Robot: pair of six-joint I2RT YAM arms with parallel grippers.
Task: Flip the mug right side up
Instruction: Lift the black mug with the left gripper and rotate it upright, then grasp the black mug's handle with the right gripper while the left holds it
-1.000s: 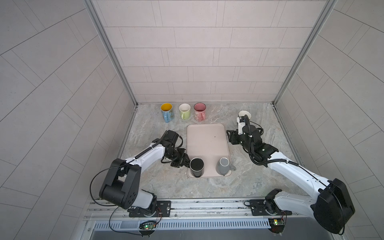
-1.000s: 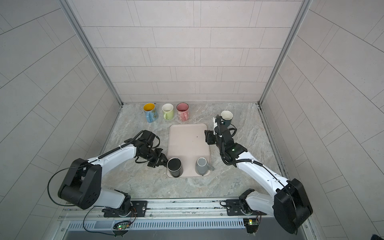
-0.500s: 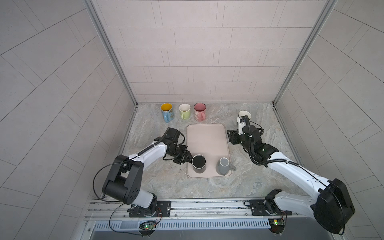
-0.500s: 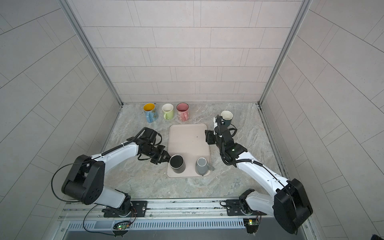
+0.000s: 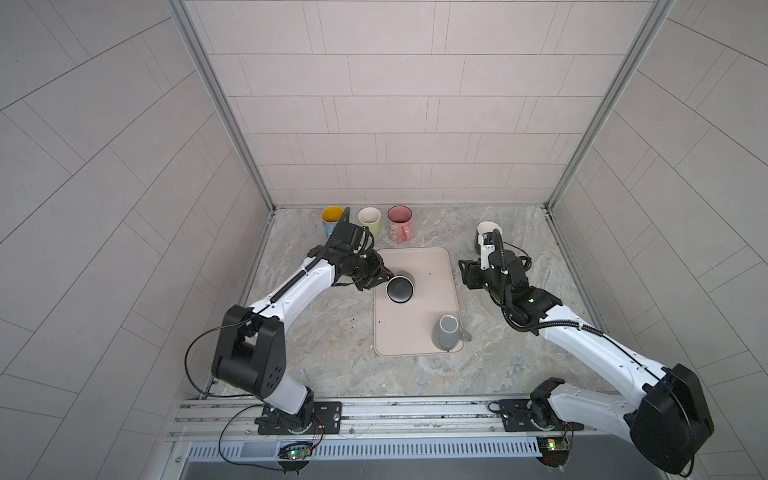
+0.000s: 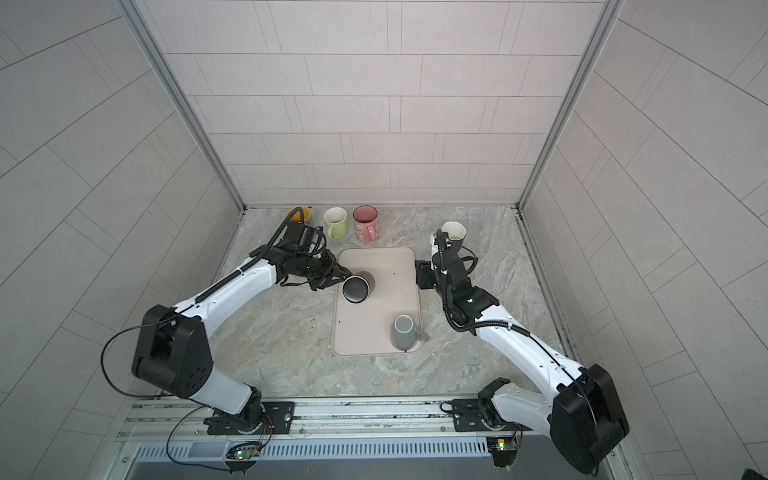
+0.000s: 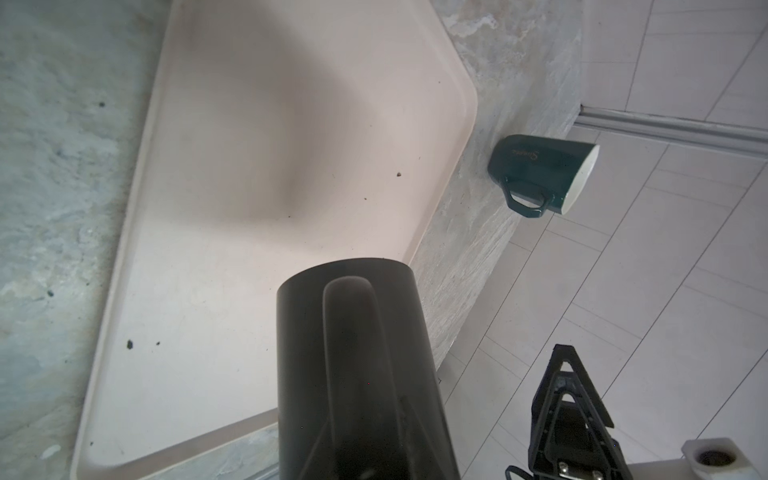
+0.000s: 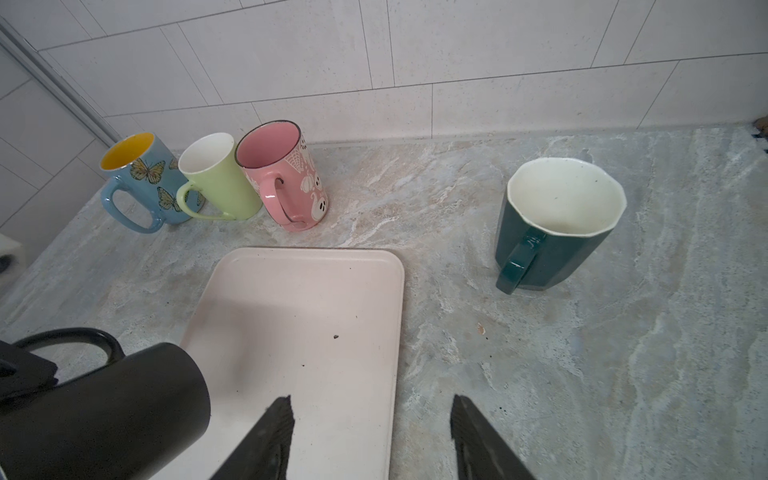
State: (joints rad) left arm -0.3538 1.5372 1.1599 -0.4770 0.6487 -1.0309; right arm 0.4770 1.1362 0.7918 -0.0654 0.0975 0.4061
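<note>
Next, my left gripper turns the opening of the black mug (image 5: 400,289) up, as the mug leans nearly on its side there, and hands the mug's handle (image 7: 352,344) to my right gripper.
A black mug (image 5: 400,287) (image 6: 355,288) hangs tilted over the left part of the beige tray (image 5: 432,266) (image 6: 395,266). My left gripper (image 5: 380,277) (image 6: 336,279) is shut on its handle. In the left wrist view the black mug (image 7: 353,353) fills the lower middle, and both fingers are lost against it. In the right wrist view the black mug (image 8: 104,411) leans nearly on its side above the tray (image 8: 311,299). My right gripper (image 8: 372,405) (image 5: 464,272) hovers open and empty at the tray's right edge.
A grey mug (image 5: 446,336) (image 6: 404,332) stands on the tray's near right corner. A dark green mug (image 8: 552,241) (image 5: 484,230) (image 7: 540,174) sits upright behind my right gripper. Blue (image 8: 141,183), light green (image 8: 216,183) and pink (image 8: 282,178) mugs line the back wall.
My left gripper has carried the black mug from the tray's near left corner toward the back along the left edge, lifting and tilting it. The right arm has stayed put.
</note>
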